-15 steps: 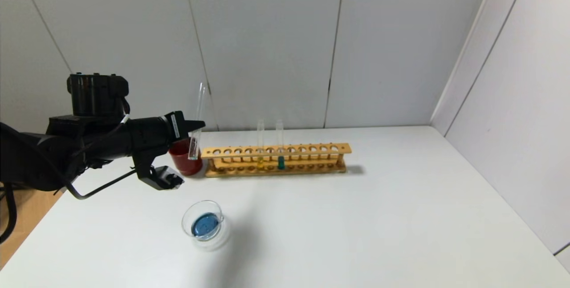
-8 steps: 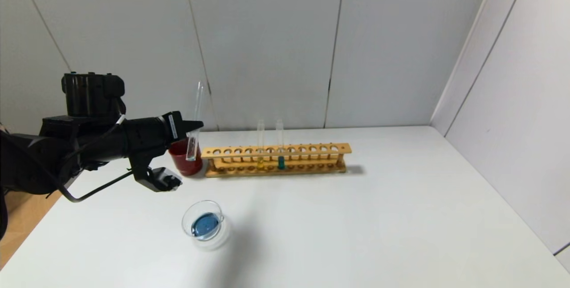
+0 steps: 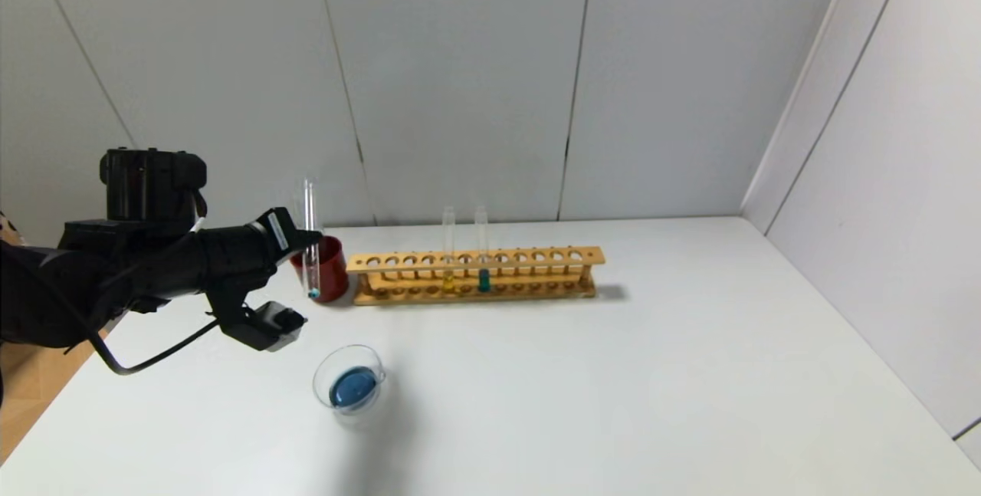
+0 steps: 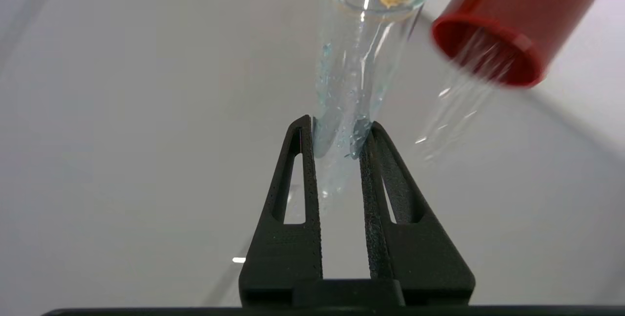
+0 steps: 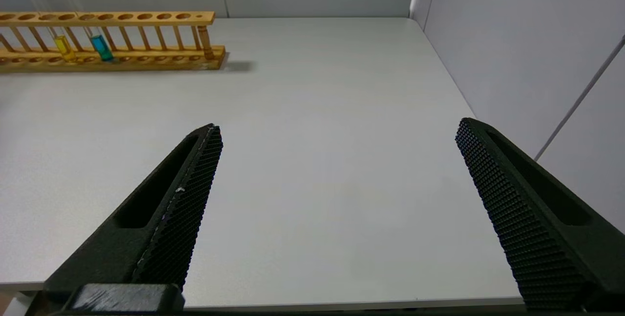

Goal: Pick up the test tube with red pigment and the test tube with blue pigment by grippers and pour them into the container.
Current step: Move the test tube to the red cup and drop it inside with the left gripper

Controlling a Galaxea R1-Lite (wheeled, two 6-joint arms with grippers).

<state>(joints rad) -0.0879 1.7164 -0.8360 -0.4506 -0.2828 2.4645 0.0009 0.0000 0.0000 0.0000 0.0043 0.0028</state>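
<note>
The blue pigment test tube is hanging with its opening down (image 3: 313, 293) next to the red cup (image 3: 333, 267). Next, my left gripper raises the test tube and turns it upright before lowering it in.
My left gripper (image 3: 310, 236) is shut on the test tube with blue pigment (image 3: 310, 251) and holds it upside down above the table, just left of and in front of a dark red cup (image 3: 331, 270). Only a small blue drop shows at the tube's mouth, which points down. In the left wrist view the fingers (image 4: 306, 159) pinch the wet, blue-tinted tube (image 4: 359, 62). The container (image 3: 337, 362) sits on the table in front of the gripper, with blue liquid in it. No tube with red pigment shows. My right gripper (image 5: 338, 125) is open and empty over the table's right side.
A wooden rack (image 3: 536, 257) stands right of the red cup (image 4: 493, 57), with a yellow-liquid tube (image 3: 448, 251) and a darker teal tube (image 3: 482, 251) in it. A faint clear tube (image 4: 454, 106) seems to lean out of the cup. Walls close the back and right.
My left gripper has moved left and a little lower with the tube. The tube has gone from slightly tilted to about vertical, mouth down. The container has not moved.
</note>
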